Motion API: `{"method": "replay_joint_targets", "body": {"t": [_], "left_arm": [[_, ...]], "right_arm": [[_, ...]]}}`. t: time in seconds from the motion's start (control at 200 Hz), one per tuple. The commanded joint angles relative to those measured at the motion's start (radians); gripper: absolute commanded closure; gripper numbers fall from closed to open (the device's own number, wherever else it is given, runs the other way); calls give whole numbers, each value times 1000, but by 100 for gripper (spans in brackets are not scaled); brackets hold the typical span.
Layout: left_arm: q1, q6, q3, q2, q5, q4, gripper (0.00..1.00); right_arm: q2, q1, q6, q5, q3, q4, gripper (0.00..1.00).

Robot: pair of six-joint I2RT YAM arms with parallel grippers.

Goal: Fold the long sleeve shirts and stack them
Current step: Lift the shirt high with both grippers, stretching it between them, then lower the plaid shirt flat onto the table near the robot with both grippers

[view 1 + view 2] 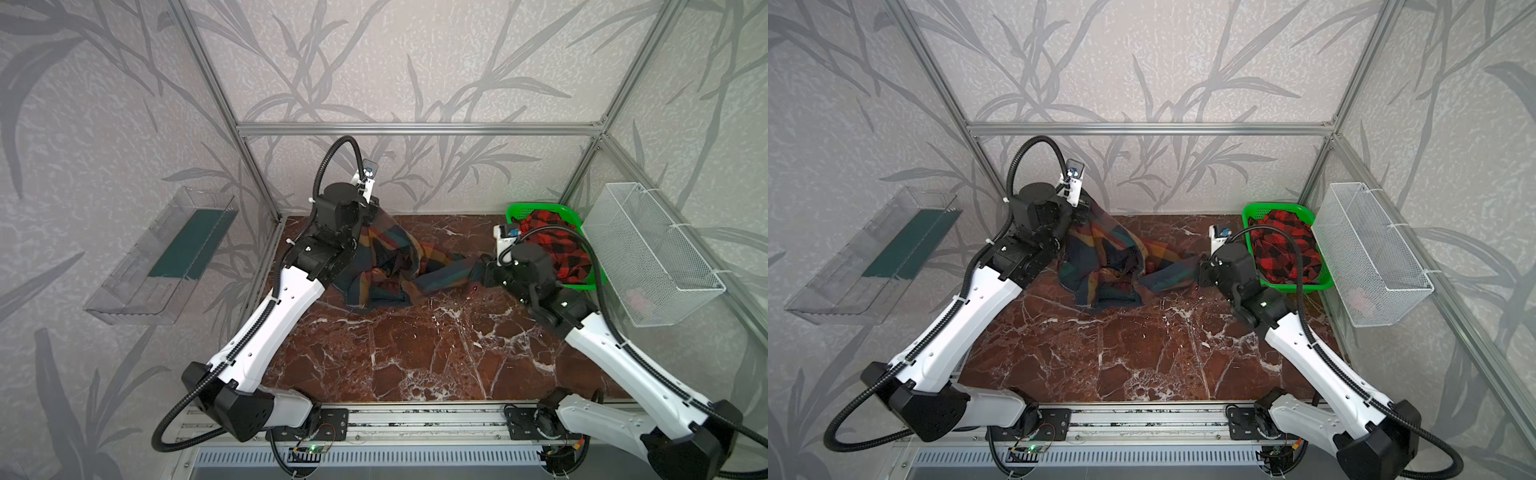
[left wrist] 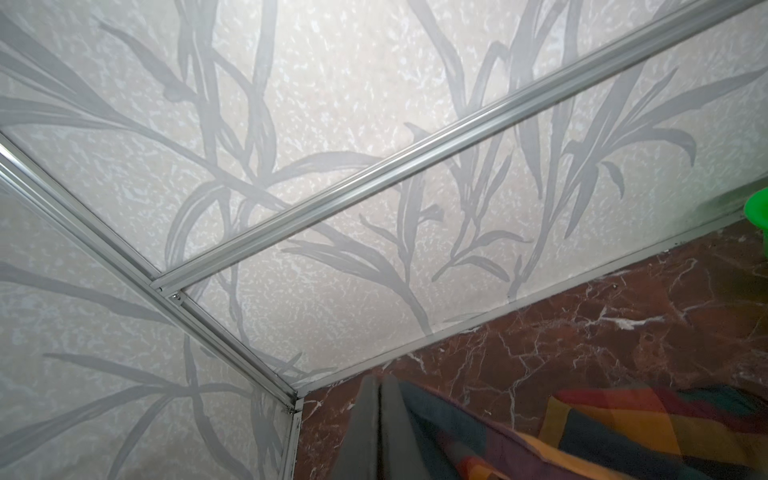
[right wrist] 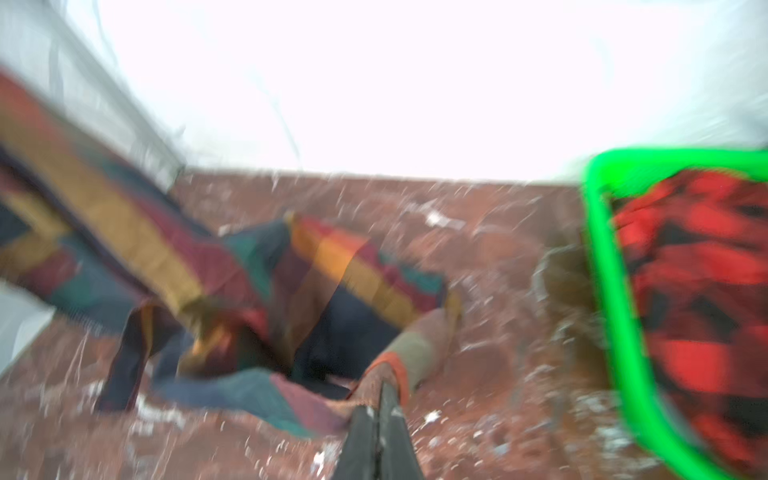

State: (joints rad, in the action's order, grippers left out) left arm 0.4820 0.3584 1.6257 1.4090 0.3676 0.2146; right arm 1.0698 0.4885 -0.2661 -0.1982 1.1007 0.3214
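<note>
The long sleeve shirt's middle (image 1: 397,268) is crumpled up near the back, so my left gripper and my right gripper need to pull it toward the table's front (image 1: 416,360) before folding.
A long sleeve shirt in navy, orange, green and red blocks (image 1: 386,270) (image 1: 1108,266) lies crumpled at the back of the marble table (image 1: 415,353). My left gripper (image 1: 374,210) (image 2: 378,411) is shut on one part of it and holds it raised near the back left corner. My right gripper (image 1: 478,270) (image 3: 380,395) is shut on an edge of the same shirt (image 3: 249,270), low over the table. The red-and-black checked shirt (image 1: 557,245) (image 3: 698,266) sits bunched in the green basket (image 1: 536,206) (image 3: 602,249), just right of the right gripper.
A white wire basket (image 1: 656,253) hangs on the right wall beside the green basket. A clear plastic tray (image 1: 166,257) is fixed to the left wall. Metal frame posts stand at the back corners.
</note>
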Motion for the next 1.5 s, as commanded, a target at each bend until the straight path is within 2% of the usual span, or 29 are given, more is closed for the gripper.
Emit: {"method": "replay_joint_targets", "body": {"t": [0.0, 0.115, 0.235, 0.32, 0.455, 0.59, 0.645, 0.715, 0.775, 0.845, 0.93, 1.015, 1.135, 1.26, 1.41, 1.495], "left_arm": [[-6, -26, 140, 68, -79, -13, 100], [-5, -40, 289, 168, -136, -3, 100], [1, -10, 489, 297, -186, 18, 100], [8, 1, 631, 391, -207, 15, 100], [11, -41, 726, 464, -291, -89, 100], [28, -84, 812, 494, -387, -151, 100], [46, -87, 833, 482, -407, -155, 100], [77, -42, 839, 449, -436, -120, 100], [111, 7, 787, 389, -445, -119, 100], [156, 79, 631, 276, -451, -154, 100], [196, 129, 365, 94, -460, -241, 100], [201, 79, 128, -78, -464, -296, 100], [265, 81, -143, -296, -450, -251, 100], [351, 98, -419, -503, -327, -182, 100], [389, -28, -698, -726, -250, -95, 100], [412, -118, -814, -801, -281, -42, 100]], "right_arm": [[-6, -112, 59, 54, 148, 95, 100], [69, -175, 70, 34, 332, 140, 100], [168, -197, 68, 31, 501, 88, 100], [301, -245, 50, 73, 729, 167, 100], [462, -273, 68, 109, 1025, 251, 100], [653, -274, 76, 194, 1418, 475, 100], [676, -272, 68, 251, 1468, 528, 100], [626, -250, 47, 269, 1403, 551, 100], [510, -226, 42, 260, 1217, 485, 100], [322, -215, 13, 250, 909, 319, 100], [141, -215, -5, 234, 698, 259, 100], [17, -216, -19, 260, 586, 305, 100], [-149, -215, -58, 331, 409, 351, 100], [-263, -214, -52, 387, 286, 477, 100], [-368, -215, -18, 395, 198, 608, 100], [-409, -215, -8, 420, 157, 650, 100]]}}
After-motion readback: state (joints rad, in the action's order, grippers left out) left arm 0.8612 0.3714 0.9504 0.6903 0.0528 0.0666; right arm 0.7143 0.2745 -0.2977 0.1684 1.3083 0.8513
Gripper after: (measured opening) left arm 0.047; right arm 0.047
